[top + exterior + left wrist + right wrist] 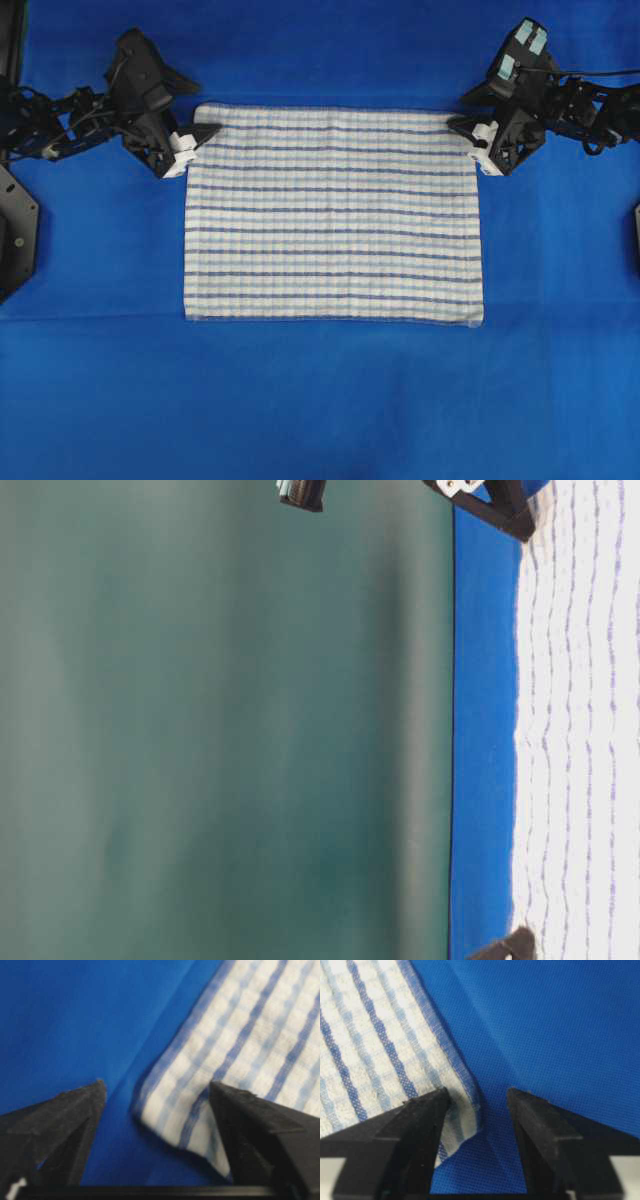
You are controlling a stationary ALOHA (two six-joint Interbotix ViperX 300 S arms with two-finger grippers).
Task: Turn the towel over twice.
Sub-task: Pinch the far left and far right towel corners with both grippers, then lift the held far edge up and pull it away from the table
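Observation:
The towel's near edge is lying free on the blue sheet. I expect it to trail along behind because of that when I lift the towel's far corners and pull them away.
The towel, white with thin dark-blue and light-blue stripes, lies spread flat on the blue table sheet. My left gripper is at its far left corner and my right gripper at its far right corner, both low on the table. In the left wrist view the left gripper stands open with the slightly lifted towel corner between its fingers. In the right wrist view the right gripper is also open, and the towel corner lies against its left finger. The table-level view shows the towel flat.
The blue sheet covers the whole table, with wide bare areas in front of the towel and on both sides. Both black arms reach in from the far corners. A dark fixture stands at the left edge.

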